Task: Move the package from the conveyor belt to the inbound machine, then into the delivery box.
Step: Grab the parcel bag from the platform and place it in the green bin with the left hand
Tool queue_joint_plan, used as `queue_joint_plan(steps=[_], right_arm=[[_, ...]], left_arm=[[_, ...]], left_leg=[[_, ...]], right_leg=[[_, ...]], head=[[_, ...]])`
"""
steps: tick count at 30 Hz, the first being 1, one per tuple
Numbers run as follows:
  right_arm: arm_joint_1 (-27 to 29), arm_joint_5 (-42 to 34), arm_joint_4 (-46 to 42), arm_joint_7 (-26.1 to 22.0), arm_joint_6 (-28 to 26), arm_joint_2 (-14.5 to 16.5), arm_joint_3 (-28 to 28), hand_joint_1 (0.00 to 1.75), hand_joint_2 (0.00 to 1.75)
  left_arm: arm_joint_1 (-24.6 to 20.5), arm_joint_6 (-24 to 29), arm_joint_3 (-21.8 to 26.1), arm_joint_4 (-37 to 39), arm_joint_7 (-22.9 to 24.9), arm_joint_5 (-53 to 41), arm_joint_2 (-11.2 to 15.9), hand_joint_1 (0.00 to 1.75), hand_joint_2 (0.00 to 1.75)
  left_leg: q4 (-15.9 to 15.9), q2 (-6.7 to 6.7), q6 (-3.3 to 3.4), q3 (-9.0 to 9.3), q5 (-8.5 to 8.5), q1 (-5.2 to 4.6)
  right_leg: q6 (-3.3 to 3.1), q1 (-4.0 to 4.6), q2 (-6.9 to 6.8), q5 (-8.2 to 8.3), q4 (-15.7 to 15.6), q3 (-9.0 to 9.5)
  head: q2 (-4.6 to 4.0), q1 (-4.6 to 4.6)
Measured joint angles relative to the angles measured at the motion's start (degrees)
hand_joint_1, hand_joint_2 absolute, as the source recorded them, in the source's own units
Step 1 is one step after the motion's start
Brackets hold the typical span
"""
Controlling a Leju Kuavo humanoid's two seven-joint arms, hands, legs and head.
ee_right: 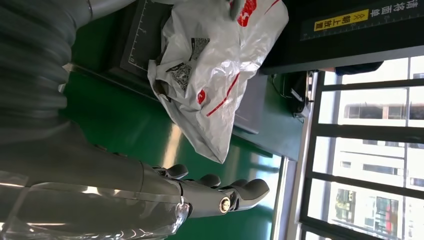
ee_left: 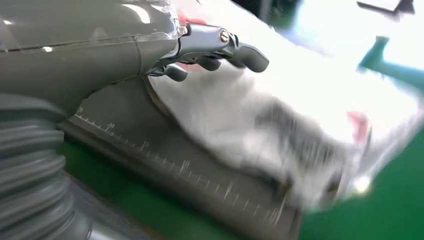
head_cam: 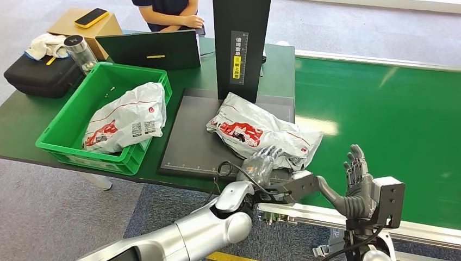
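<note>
Creases [head_cam: 289,142] cross the white package on the plate [head_cam: 255,129], so its plastic will gather into a neck in the robot's left gripper when the robot lifts it.
A white plastic package [head_cam: 255,128] with red print lies on the grey plate [head_cam: 190,144] of the inbound machine, its right end hanging over the green conveyor belt [head_cam: 380,114]. My left hand [head_cam: 261,162] rests on the package's near edge, fingers spread over the package [ee_left: 260,115] without closing on it; the package is blurred in the left wrist view. To the right of the package [ee_right: 215,65], my right hand [head_cam: 356,171] stands open and upright over the belt, apart from it. The right hand [ee_right: 215,192] holds nothing.
At the left stands a green delivery box [head_cam: 65,125] with another white package [head_cam: 128,117] in it. The machine's black tower [head_cam: 242,43] rises behind the plate. A laptop [head_cam: 147,49], a black bag [head_cam: 38,73], a bottle [head_cam: 81,51] and a seated person [head_cam: 168,13] are at the back.
</note>
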Motion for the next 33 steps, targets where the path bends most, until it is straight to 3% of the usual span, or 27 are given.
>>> queue_joint_plan(steps=[5,9,13,19,26,29,33], right_arm=[[-0.3,-0.2,0.6,0.7,-1.2,0.0,0.6,0.0,1.75],[-0.9,0.5,1.3,1.1,-0.8,0.0,2.7,0.0,1.75],[-1.9,3.0,2.0,1.9,0.9,-0.3,6.1,0.0,1.75],[-2.3,4.6,2.7,2.1,1.6,-1.0,9.2,0.0,1.75],[-1.5,5.7,3.2,1.9,2.8,-2.3,10.0,0.0,1.75],[-1.0,6.1,3.4,1.9,3.0,-2.7,10.1,0.0,1.75],[-0.9,6.0,3.5,1.7,3.3,-2.8,10.2,0.0,1.75]], left_arm=[[-0.6,14.2,3.9,1.2,-5.1,5.3,0.0,0.0,1.75],[-1.8,17.7,7.1,2.9,-6.1,5.8,0.0,0.0,1.75],[-3.6,13.2,7.4,4.5,-0.9,2.5,0.0,0.0,1.75],[-4.4,1.3,4.1,5.8,6.1,-6.1,0.0,0.0,1.75],[-4.5,-9.4,-1.9,6.8,7.6,-12.6,0.0,0.0,1.75],[-4.6,-10.9,-3.1,6.9,6.9,-12.9,0.0,0.0,1.75],[-4.3,-6.2,-3.7,7.0,5.2,-12.8,0.0,0.0,1.75]], left_leg=[[0.0,-0.01,0.0,0.02,0.01,0.0],[0.0,-0.02,-0.02,0.02,0.02,0.0],[0.0,-0.02,-0.02,0.02,0.02,0.0],[0.0,-0.03,-0.02,0.01,0.02,0.0],[0.0,-0.03,-0.02,0.01,0.01,-0.01],[0.0,-0.04,-0.02,0.01,0.01,0.0],[0.0,-0.04,-0.02,0.03,0.02,0.0]], right_leg=[[0.0,0.0,0.0,0.0,0.0,0.03],[0.0,0.0,-0.02,0.0,0.0,0.03],[0.0,0.0,-0.01,0.0,0.1,0.02],[0.0,-0.01,-0.02,0.0,0.1,0.02],[0.0,-0.01,-0.02,0.0,0.0,0.02],[0.0,0.0,-0.02,0.0,0.1,0.02],[0.0,0.0,-0.02,0.0,0.1,0.02]], head=[[0.01,-0.01],[0.01,-0.01],[0.01,-0.01],[0.0,0.0],[0.01,-0.01],[0.0,0.0],[0.01,-0.01]])
